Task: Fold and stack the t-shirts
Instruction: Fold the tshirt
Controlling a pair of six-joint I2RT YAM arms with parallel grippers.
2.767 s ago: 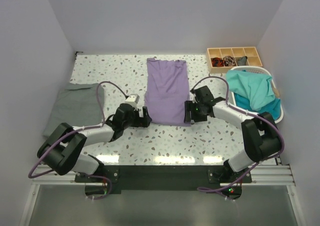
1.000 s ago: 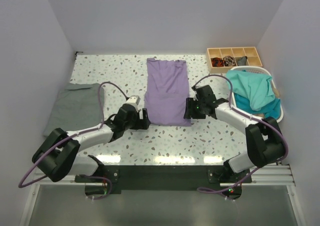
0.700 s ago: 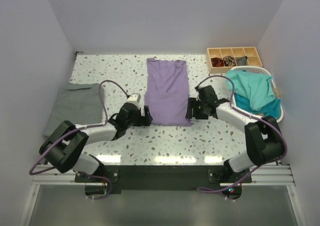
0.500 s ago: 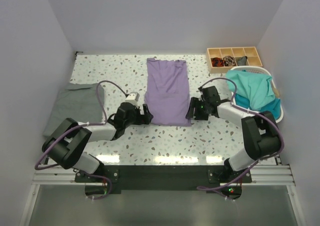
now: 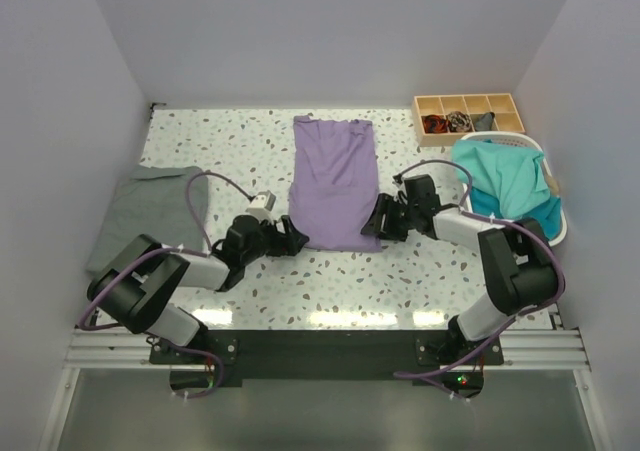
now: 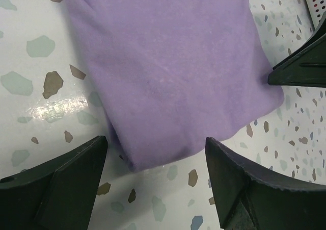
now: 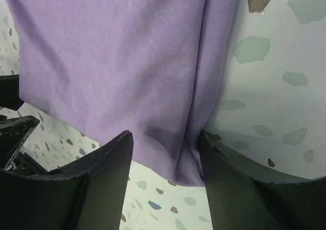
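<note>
The lavender t-shirt's far end point(image 5: 335, 127) is close to the table's back edge, so the robot's left gripper and right gripper should pull the t-shirt's near corners point(image 6: 136, 161) toward the robot before folding.
The lavender t-shirt point(image 5: 333, 181) lies folded into a long strip in the middle of the table. My left gripper point(image 5: 293, 239) is open at its near left corner; in the left wrist view the gripper point(image 6: 155, 163) has that corner of the shirt point(image 6: 173, 72) between its fingertips. My right gripper point(image 5: 375, 221) is open at the near right corner; in the right wrist view the gripper point(image 7: 165, 158) straddles the shirt's folded edge point(image 7: 112, 51). The grey t-shirt point(image 5: 155, 211) lies folded at the left. Teal t-shirts point(image 5: 505, 176) are heaped in the basket.
A white plastic basket point(image 5: 555, 233) stands at the right edge. A wooden compartment tray point(image 5: 467, 103) with small items is behind it. White walls enclose the table on the left, back and right. The right gripper's finger point(image 6: 303, 61) shows in the left wrist view.
Both wrists have stayed at about the same height over the table and closed in on the lavender shirt's near corners. The shirt has not moved.
</note>
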